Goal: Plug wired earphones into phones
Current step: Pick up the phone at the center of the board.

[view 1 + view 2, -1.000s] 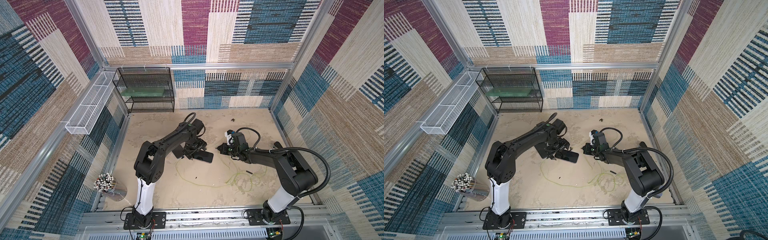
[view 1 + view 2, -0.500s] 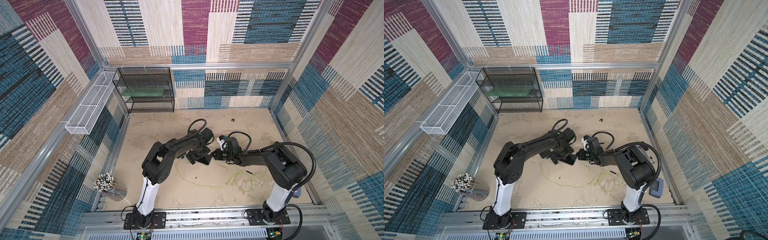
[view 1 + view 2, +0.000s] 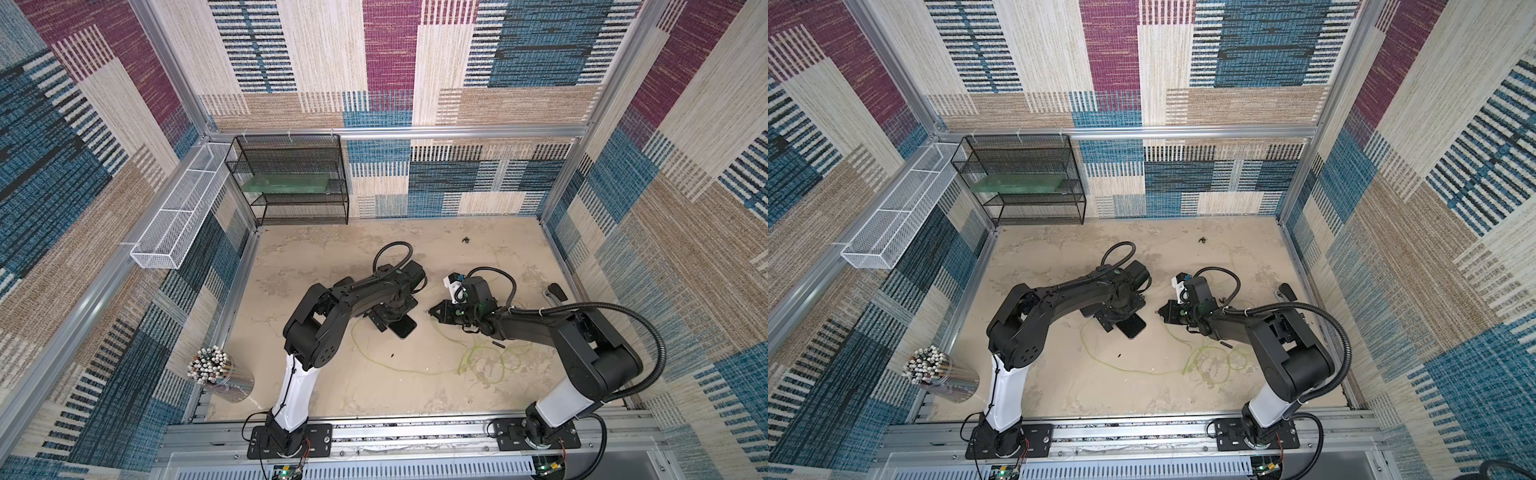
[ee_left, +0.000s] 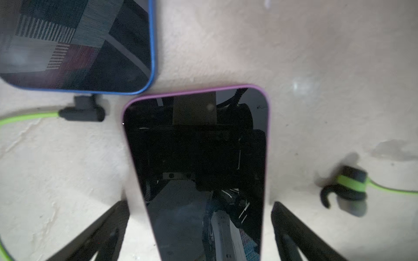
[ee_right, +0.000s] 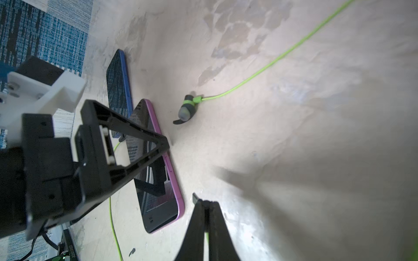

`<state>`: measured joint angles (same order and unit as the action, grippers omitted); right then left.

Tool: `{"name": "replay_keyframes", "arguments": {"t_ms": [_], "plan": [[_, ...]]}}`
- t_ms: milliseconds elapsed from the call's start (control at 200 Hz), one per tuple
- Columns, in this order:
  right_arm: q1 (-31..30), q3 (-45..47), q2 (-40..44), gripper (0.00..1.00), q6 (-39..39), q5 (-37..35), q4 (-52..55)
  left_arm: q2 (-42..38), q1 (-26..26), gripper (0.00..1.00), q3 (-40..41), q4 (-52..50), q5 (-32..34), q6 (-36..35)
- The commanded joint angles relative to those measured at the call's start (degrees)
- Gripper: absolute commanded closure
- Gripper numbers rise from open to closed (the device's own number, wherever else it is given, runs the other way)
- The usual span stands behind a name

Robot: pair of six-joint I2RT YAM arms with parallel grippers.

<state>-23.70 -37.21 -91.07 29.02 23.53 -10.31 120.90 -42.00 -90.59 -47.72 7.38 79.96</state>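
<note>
My right gripper is holding the plug, and the purple-edged phone lies flat with its long side [image 5: 172, 177] facing that plug. My left gripper should pick up the phone and turn its short edge [image 5: 165, 224] toward the plug.
A purple-edged phone [image 4: 196, 158] lies flat between the fingers of my open left gripper [image 4: 199, 203], which touch neither side of it. In both top views the gripper [image 3: 392, 314] hangs over that phone [image 3: 406, 329]. A blue-edged phone [image 4: 79, 45] lies beside it with a black angled plug [image 4: 82, 110] of the earphones at its short edge. My right gripper [image 5: 205, 202] is shut on another small black plug [image 5: 195, 197], its tip just off the purple phone's [image 5: 158, 187] corner. An earbud [image 5: 186, 109] on its green cable lies close by.
Loose green cable loops [image 3: 482, 361] lie on the sandy floor in front of the right arm. A black wire shelf [image 3: 291, 178] stands at the back left, a white mesh basket [image 3: 178, 216] hangs on the left wall, and a cup of sticks [image 3: 216, 370] sits front left.
My left jaws have opened a little wider around the purple phone. My right gripper, still shut on the plug, has moved left and nearer, toward the phone's end.
</note>
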Motion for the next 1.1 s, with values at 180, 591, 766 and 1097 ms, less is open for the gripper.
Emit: {"name": "replay_keyframes", "arguments": {"t_ms": [180, 591, 766, 1097], "plan": [[4.2, 1.0, 6.2, 1.00, -2.1, 0.3, 4.1, 3.8, 0.2, 0.08, 0.7, 4.4, -6.6, 6.3], [5.4, 0.6, 7.5, 1.00, -3.1, 0.6, 5.3, 10.3, 0.9, 0.20, -3.4, -1.3, -12.6, 7.4], [5.9, 0.5, 7.5, 1.00, -3.7, 0.5, 5.8, 12.4, 1.2, 0.30, -2.5, 1.1, -15.5, 7.9], [6.0, 0.4, 7.6, 1.00, -2.4, 2.6, 6.8, 10.9, 3.3, 0.46, -3.7, 0.8, -18.9, 6.7]]}}
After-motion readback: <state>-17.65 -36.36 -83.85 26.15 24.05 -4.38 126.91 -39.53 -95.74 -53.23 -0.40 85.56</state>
